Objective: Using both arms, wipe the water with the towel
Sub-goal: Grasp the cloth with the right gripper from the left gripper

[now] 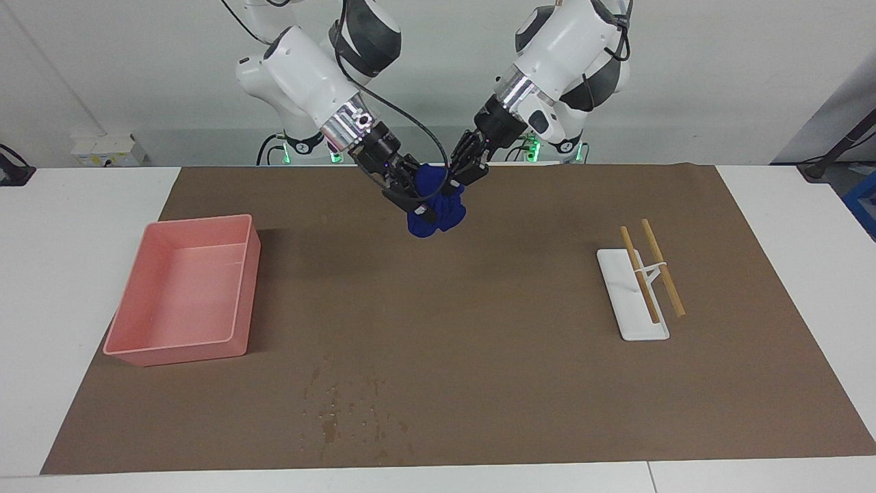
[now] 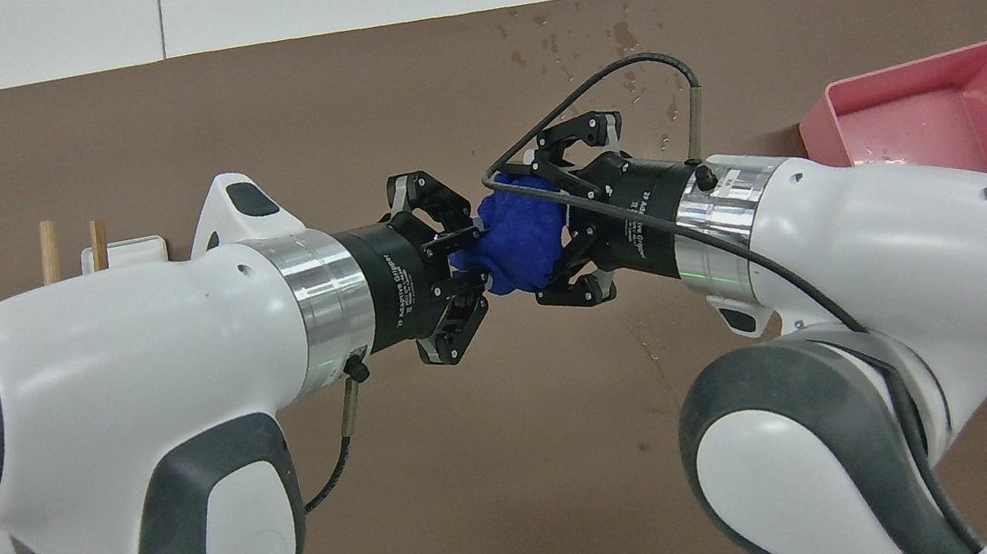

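Observation:
The robot's two grippers both hold the blue towel (image 2: 514, 239), so the left gripper should open and move away toward the white rack (image 1: 630, 296), leaving the towel to the right gripper.
The blue towel (image 1: 441, 211) is bunched up and held above the brown mat, near the robots' edge, between both grippers. My left gripper (image 1: 467, 171) is pinched shut on one side of it; the overhead view shows its fingertips (image 2: 463, 262) meeting on the cloth (image 2: 524, 246). My right gripper (image 1: 414, 198) grips the other side, its fingers (image 2: 572, 289) spread around the towel's bulk. The water (image 1: 349, 404) is a patch of dark specks on the mat far from the robots, and also shows in the overhead view (image 2: 597, 56).
A pink tray (image 1: 185, 294) stands toward the right arm's end of the mat. A white rack with two wooden sticks (image 1: 643, 284) stands toward the left arm's end. The brown mat (image 1: 479, 329) covers most of the white table.

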Available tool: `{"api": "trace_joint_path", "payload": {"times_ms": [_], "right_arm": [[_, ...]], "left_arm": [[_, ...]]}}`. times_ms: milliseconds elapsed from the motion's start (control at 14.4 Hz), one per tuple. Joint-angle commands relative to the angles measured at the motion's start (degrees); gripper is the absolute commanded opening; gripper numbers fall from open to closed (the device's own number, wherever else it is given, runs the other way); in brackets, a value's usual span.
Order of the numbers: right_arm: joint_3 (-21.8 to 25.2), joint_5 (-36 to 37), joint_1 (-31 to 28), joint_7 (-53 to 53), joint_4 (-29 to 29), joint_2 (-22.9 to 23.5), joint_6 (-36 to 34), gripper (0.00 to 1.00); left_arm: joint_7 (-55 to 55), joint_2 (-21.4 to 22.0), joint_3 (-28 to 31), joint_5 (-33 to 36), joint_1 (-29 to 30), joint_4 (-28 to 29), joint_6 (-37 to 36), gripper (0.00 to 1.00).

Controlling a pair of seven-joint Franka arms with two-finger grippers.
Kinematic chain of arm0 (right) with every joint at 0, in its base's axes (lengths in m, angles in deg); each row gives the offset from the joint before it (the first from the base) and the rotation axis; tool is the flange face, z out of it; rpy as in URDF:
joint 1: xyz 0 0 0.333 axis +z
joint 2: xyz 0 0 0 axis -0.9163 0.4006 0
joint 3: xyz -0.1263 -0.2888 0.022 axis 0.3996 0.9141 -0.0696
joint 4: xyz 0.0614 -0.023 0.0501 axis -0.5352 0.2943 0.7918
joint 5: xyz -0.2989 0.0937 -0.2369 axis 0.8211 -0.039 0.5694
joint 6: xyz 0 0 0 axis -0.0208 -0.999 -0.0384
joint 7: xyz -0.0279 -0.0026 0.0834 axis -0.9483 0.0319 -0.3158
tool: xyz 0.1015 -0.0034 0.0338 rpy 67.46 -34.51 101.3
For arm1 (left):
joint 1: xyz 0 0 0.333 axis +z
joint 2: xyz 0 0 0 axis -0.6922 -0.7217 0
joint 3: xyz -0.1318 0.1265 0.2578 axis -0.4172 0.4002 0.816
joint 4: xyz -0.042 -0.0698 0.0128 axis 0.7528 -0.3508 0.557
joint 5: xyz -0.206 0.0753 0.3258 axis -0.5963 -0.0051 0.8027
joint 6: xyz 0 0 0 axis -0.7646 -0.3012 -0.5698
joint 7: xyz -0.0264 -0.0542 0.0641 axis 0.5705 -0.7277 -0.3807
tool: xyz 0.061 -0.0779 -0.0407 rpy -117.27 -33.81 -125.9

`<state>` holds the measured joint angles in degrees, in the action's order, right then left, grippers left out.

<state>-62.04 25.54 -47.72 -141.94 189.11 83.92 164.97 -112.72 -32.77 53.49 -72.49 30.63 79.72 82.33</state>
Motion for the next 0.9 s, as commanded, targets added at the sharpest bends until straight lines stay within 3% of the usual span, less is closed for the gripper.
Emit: {"api": "trace_joint_path", "payload": {"times_ms": [0, 278, 416, 486, 555, 833], "right_arm": [[-0.17, -1.35, 0.84, 3.21, -0.20, 0.51, 1.38, 0.00], [-0.08, -1.26, 0.40, 12.69, -0.29, 0.33, -2.40, 0.00], [0.01, -0.82, 0.14, 15.87, -0.29, 0.07, -4.94, 0.00], [0.10, -0.47, 0.14, 17.54, -0.29, -0.10, -6.00, 0.00], [0.10, -0.21, 0.05, 19.99, -0.29, -0.19, -7.49, 0.00], [0.36, 4.70, -1.44, 26.33, -0.29, -0.90, -16.19, 0.00]], "left_arm": [[-1.03, 1.14, 0.14, -1.09, -1.42, 0.49, 0.60, 0.00], [-0.77, 1.14, 0.14, -1.09, -1.42, 0.58, 0.69, 0.00], [-0.33, 1.14, 0.14, -1.00, -1.42, 0.49, 0.69, 0.55], [-0.33, 1.05, 0.14, -0.91, -1.33, 0.41, 0.69, 0.89], [-0.50, 1.05, 0.23, -0.57, -1.33, 0.23, 0.60, 1.00], [0.64, 0.79, 0.75, 3.81, -0.02, -0.03, -0.01, 1.00]]}}
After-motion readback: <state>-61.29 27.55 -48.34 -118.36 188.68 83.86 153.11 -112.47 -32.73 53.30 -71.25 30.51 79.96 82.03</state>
